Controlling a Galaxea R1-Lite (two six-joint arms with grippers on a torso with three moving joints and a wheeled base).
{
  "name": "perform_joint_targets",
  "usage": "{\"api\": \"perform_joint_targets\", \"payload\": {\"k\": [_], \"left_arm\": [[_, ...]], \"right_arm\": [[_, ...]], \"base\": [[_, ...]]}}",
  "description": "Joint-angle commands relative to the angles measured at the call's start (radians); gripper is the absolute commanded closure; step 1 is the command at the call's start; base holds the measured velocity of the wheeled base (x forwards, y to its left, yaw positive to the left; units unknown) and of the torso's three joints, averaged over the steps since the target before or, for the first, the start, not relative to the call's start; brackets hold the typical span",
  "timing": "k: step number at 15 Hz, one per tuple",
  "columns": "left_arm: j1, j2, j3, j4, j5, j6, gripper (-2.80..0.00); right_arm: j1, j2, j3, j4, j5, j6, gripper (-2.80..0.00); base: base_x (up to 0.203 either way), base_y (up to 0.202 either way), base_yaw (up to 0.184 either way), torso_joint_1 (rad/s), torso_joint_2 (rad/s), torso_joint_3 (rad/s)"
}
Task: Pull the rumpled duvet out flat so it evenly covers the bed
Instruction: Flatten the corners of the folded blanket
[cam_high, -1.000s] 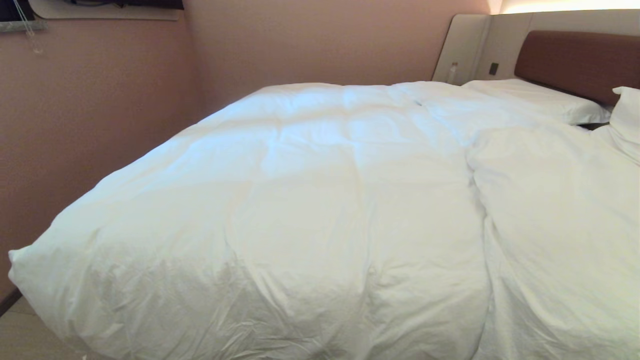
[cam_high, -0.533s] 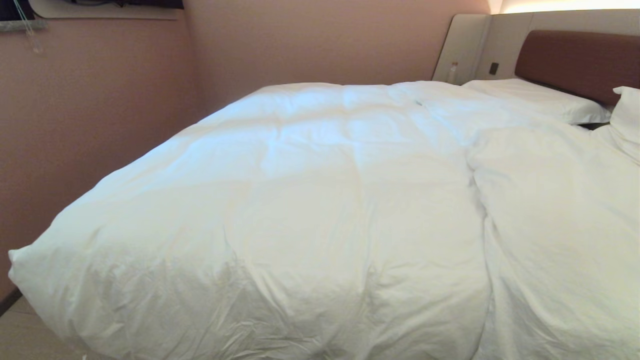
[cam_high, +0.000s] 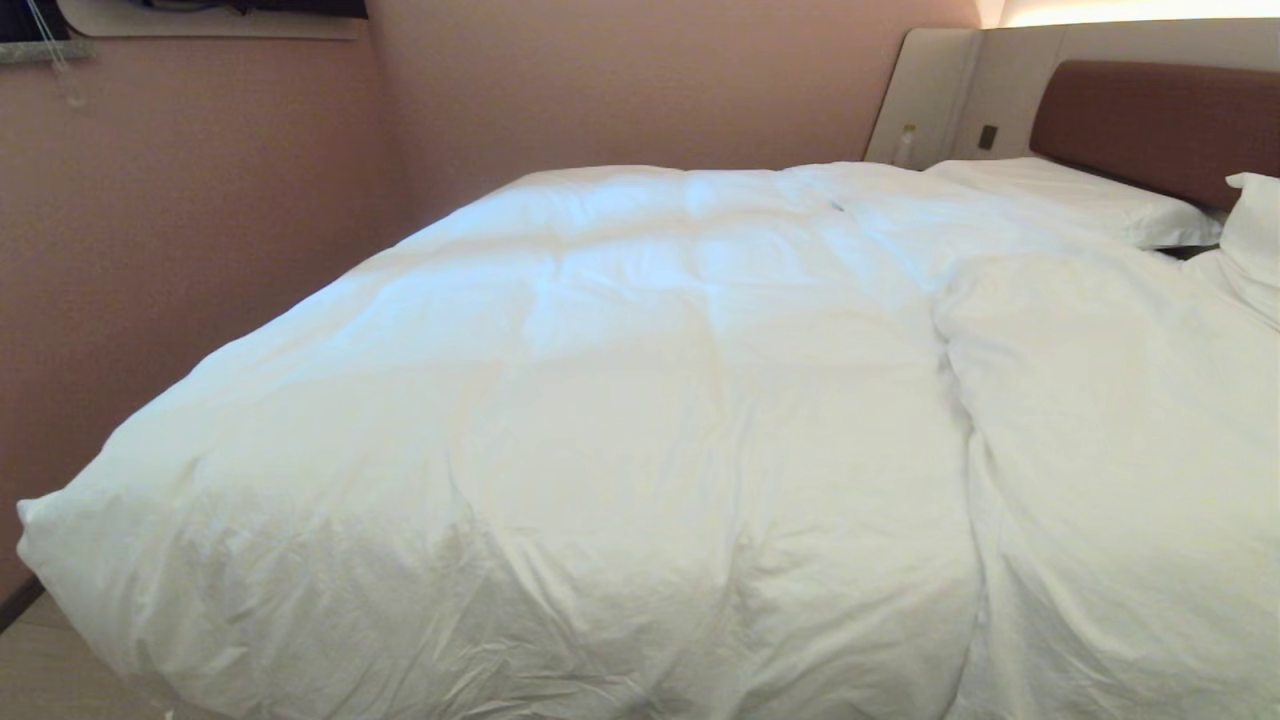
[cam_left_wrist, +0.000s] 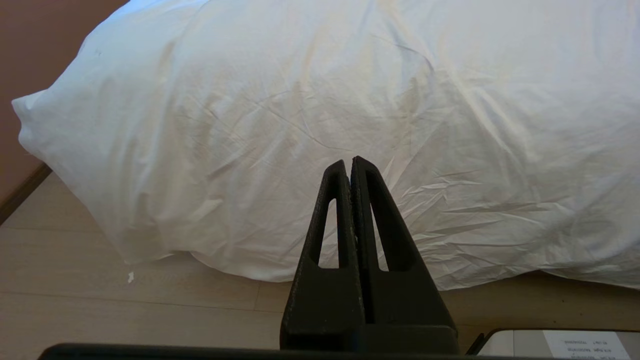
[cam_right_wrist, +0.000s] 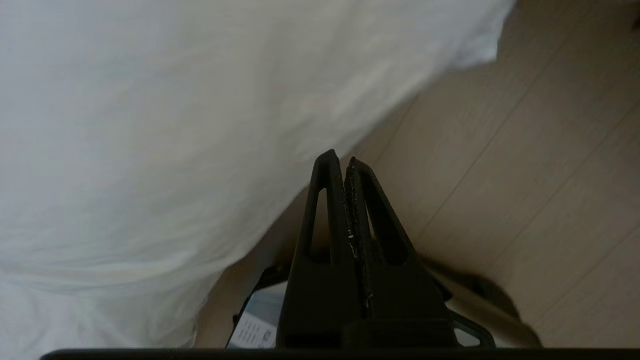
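The duvet's hanging edge (cam_right_wrist: 384, 117) has my closed right gripper aimed past it toward the floor, so I'll swing it back, face the duvet's side (cam_right_wrist: 210, 162) and open before gripping.
The puffy white duvet (cam_high: 620, 400) spreads across the bed (cam_high: 1150, 120), with a deep fold running down its right part and its near edge hanging toward the floor. Neither arm shows in the head view. In the left wrist view my left gripper (cam_left_wrist: 349, 161) is shut and empty, held low in front of the duvet's hanging near edge (cam_left_wrist: 320, 125). In the right wrist view my right gripper (cam_right_wrist: 341, 159) is shut on nothing, beside the duvet's overhanging side (cam_right_wrist: 165, 140) and above the floor.
Two white pillows (cam_high: 1070, 200) lie by the brown headboard. A pink wall (cam_high: 180, 230) runs close along the bed's far side. Pale wooden floor (cam_left_wrist: 100, 310) lies before the bed; part of my base (cam_right_wrist: 255, 325) shows under the right gripper.
The head view shows no visible shift in the duvet or bed. Neither arm appears in the earlier frames.
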Motion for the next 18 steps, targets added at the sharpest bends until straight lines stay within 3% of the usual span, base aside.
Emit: {"api": "perform_joint_targets", "payload": {"k": [1, 4, 10, 14, 16, 18], "left_arm": [[0.001, 0.000, 0.000, 0.000, 0.001, 0.000, 0.00], [0.001, 0.000, 0.000, 0.000, 0.001, 0.000, 0.00], [-0.001, 0.000, 0.000, 0.000, 0.001, 0.000, 0.00], [0.001, 0.000, 0.000, 0.000, 0.001, 0.000, 0.00], [0.001, 0.000, 0.000, 0.000, 0.001, 0.000, 0.00], [0.001, 0.000, 0.000, 0.000, 0.001, 0.000, 0.00]], "right_arm": [[-0.129, 0.041, 0.069, -0.071, 0.298, -0.336, 0.00], [-0.326, 0.127, 0.122, -0.122, 0.507, -0.567, 0.00], [-0.544, 0.379, 0.024, -0.099, 0.619, -0.619, 0.00], [-0.564, 0.511, -0.116, 0.104, 0.647, -0.631, 0.00], [-0.563, 0.565, -0.173, 0.202, 0.650, -0.681, 0.00], [-0.557, 0.581, -0.187, 0.214, 0.652, -0.706, 0.00]], "base": [[0.000, 0.000, 0.000, 0.000, 0.00, 0.000], [0.000, 0.000, 0.000, 0.000, 0.00, 0.000], [0.000, 0.000, 0.000, 0.000, 0.00, 0.000], [0.000, 0.000, 0.000, 0.000, 0.00, 0.000], [0.000, 0.000, 0.000, 0.000, 0.00, 0.000], [0.000, 0.000, 0.000, 0.000, 0.00, 0.000]]}}
